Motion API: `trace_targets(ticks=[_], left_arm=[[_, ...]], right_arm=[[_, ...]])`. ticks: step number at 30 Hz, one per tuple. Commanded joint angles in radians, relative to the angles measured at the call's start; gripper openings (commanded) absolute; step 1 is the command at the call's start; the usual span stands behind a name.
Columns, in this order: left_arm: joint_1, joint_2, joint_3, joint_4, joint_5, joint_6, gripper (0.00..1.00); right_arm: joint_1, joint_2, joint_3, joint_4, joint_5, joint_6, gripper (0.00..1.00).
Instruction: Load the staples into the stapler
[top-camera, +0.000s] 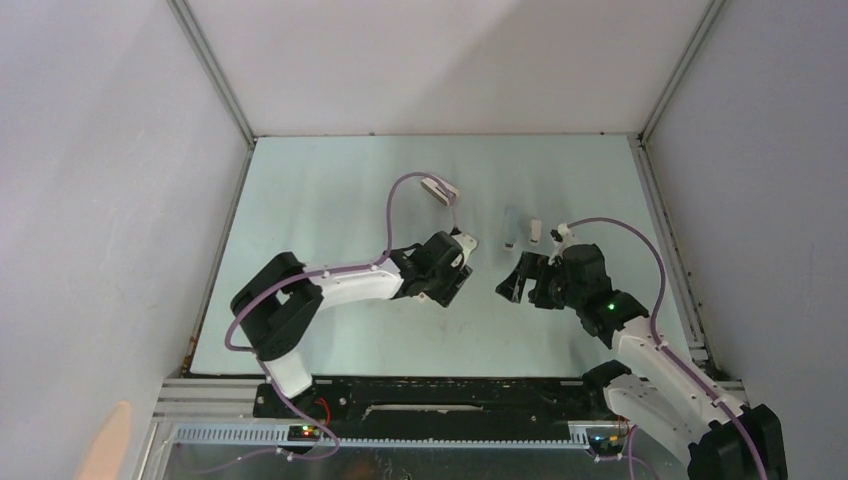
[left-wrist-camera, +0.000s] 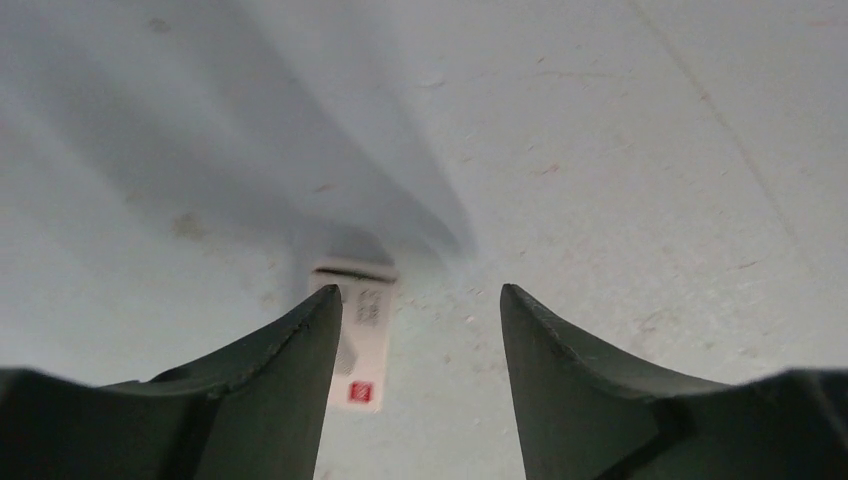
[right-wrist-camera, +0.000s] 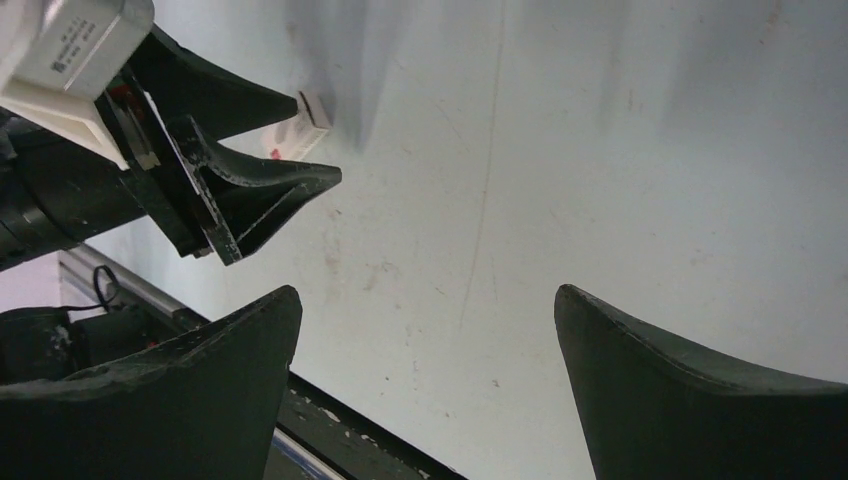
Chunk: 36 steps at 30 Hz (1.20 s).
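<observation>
The white box sleeve lies partly (left-wrist-camera: 350, 325) under a finger of my left gripper, so that gripper should stay open and line up over the middle of the sleeve (left-wrist-camera: 366, 335) before it closes.
My left gripper (left-wrist-camera: 420, 290) is open and low over the table. A small white box sleeve with a red mark (left-wrist-camera: 362, 340) lies flat by its left finger, partly hidden behind that finger and not clamped. The right wrist view shows the same sleeve (right-wrist-camera: 310, 112) at the left gripper's (right-wrist-camera: 318, 137) tips. My right gripper (right-wrist-camera: 428, 292) is wide open over bare table, empty. From above, the left gripper (top-camera: 458, 290) and right gripper (top-camera: 510, 288) face each other. Behind them lie a pale long shape (top-camera: 512, 228), possibly the stapler, and a small white piece (top-camera: 536, 231). The staples are too small to make out.
The table's (right-wrist-camera: 560, 150) near edge and its black rail (right-wrist-camera: 330, 420) run close under my right gripper. White enclosure walls stand on three sides. A purple cable with a white connector (top-camera: 440, 188) loops above the left wrist.
</observation>
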Motion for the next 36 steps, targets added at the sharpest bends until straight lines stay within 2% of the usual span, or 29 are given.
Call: trace_targets(ticks=[1,6,15,22,26,32,36], left_arm=[[-0.004,-0.129,-0.038,0.01,-0.127,0.071,0.66],[-0.005,-0.116,-0.043,-0.021,-0.175,0.084,0.68],[-0.004,-0.032,-0.049,-0.049,-0.124,0.098,0.65],[-0.004,-0.007,-0.04,-0.046,-0.083,0.111,0.45],[-0.01,0.007,-0.028,-0.033,-0.017,0.122,0.38],[-0.068,-0.021,-0.04,0.018,0.036,0.145,0.37],[-0.073,-0.043,-0.073,0.041,0.036,0.15,0.43]], right_arm=[[-0.01,0.017,0.0,0.136,-0.073,0.007,1.0],[-0.005,0.059,0.0,0.175,-0.089,-0.005,1.0],[0.011,0.147,-0.001,0.275,-0.142,-0.006,1.0],[0.008,0.205,-0.019,0.392,-0.194,0.02,1.0],[-0.013,0.212,-0.033,0.428,-0.217,0.032,1.0],[-0.107,0.207,-0.104,0.531,-0.294,0.068,1.0],[-0.119,0.255,-0.114,0.591,-0.32,0.072,1.0]])
